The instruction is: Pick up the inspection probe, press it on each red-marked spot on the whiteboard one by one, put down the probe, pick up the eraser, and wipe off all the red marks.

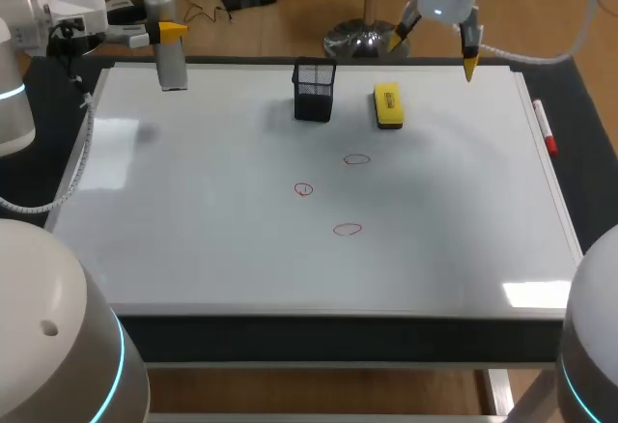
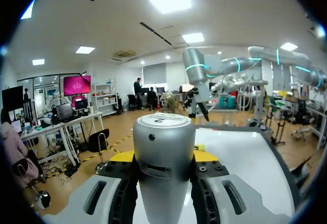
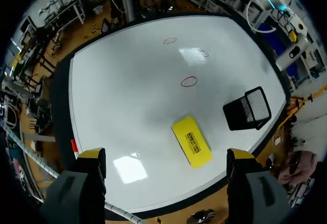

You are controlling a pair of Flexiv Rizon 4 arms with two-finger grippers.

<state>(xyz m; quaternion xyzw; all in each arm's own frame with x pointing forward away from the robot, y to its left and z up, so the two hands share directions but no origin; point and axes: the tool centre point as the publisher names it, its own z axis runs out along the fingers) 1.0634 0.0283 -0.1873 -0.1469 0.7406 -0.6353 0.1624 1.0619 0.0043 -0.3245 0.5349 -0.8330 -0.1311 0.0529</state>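
Note:
The red mark [image 1: 303,189] will come off almost entirely when I rub it with the yellow eraser, because the marker lines on the glossy whiteboard [image 1: 108,155] are thin.
My left gripper [image 1: 166,35] is shut on the inspection probe [image 1: 171,64], a grey cylinder held upright above the whiteboard's [image 1: 193,230] far left corner. In the left wrist view the probe [image 2: 163,147] fills the space between the fingers of the left gripper [image 2: 163,157]. Three red marks [image 1: 356,159] [image 1: 303,189] [image 1: 348,229] lie mid-board. The yellow eraser [image 1: 387,105] lies flat near the far edge. My right gripper [image 1: 435,51] hangs open and empty above it; the right wrist view shows the eraser [image 3: 191,141] below the right gripper [image 3: 166,155].
A black mesh cup [image 1: 314,90] stands just left of the eraser, seen also as the mesh cup [image 3: 248,109] in the right wrist view. A red marker [image 1: 546,131] rests on the board's right frame.

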